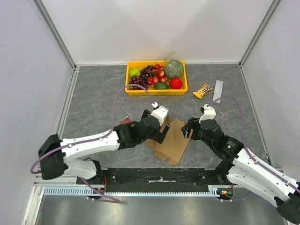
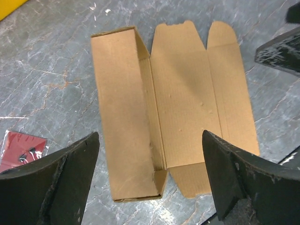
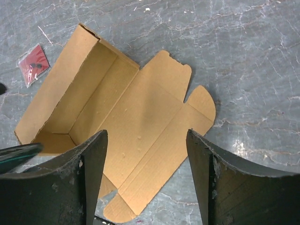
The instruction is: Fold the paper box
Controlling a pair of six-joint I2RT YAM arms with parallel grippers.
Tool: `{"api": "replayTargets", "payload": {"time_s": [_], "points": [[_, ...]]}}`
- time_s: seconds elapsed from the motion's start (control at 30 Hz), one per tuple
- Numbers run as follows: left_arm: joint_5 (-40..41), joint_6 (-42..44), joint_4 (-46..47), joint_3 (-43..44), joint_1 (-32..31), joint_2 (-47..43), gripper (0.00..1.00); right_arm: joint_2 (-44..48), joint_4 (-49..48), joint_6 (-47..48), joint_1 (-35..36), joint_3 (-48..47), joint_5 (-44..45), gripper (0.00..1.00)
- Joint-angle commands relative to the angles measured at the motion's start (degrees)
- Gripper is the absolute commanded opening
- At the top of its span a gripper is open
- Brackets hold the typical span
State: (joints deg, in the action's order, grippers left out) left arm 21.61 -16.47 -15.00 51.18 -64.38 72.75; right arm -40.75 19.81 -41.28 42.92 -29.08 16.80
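The trough is tipped, with its opening (image 3: 91,96) facing the lid panel, so next my left gripper pinches the trough's raised long side (image 2: 123,110) and sets the trough down flat first.
The paper box (image 1: 174,140) is a brown cardboard sheet, partly folded, lying on the grey table between my two arms. In the left wrist view the box (image 2: 187,93) has one long side folded up into a trough on the left, and the lid panel with its tabs lies flat on the right. In the right wrist view the box (image 3: 140,117) shows the open trough at upper left. My left gripper (image 1: 163,132) (image 2: 150,136) is open and empty above the box's near end. My right gripper (image 1: 188,129) (image 3: 146,133) is open and empty above the flat lid panel.
A yellow tray (image 1: 132,90) of fruit stands at the back. A yellow candy packet (image 1: 202,90) and a pale strip (image 1: 218,90) lie to its right. A small dark-red packet (image 1: 124,121) (image 2: 23,150) (image 3: 33,63) lies left of the box.
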Motion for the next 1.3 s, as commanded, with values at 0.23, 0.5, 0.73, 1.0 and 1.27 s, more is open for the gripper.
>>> {"api": "replayTargets", "payload": {"time_s": [0.23, 0.5, 0.73, 1.0, 1.27], "points": [[12.13, 4.07, -7.92, 11.04, -3.82, 17.76, 0.97, 6.91, 7.78, -2.41, 0.15, -3.97, 2.97, 0.78], [28.31, 5.48, -17.42, 20.27, -6.63, 28.58, 0.88, 7.88, 8.05, -1.53, 0.15, -3.79, 3.42, 0.77], [32.79, 7.15, -19.00, 21.51, -6.90, 31.04, 0.67, 7.88, 7.96, -1.09, 0.15, -3.70, 4.03, 0.76], [33.33, 6.98, -19.27, 21.16, -6.99, 31.14, 0.50, 7.88, 7.26, -1.44, 0.15, -3.70, 4.47, 0.74], [33.42, 6.80, -18.40, 20.54, -6.81, 30.87, 0.31, 7.18, 6.91, -1.53, 0.06, -3.79, 4.38, 0.74]]}}
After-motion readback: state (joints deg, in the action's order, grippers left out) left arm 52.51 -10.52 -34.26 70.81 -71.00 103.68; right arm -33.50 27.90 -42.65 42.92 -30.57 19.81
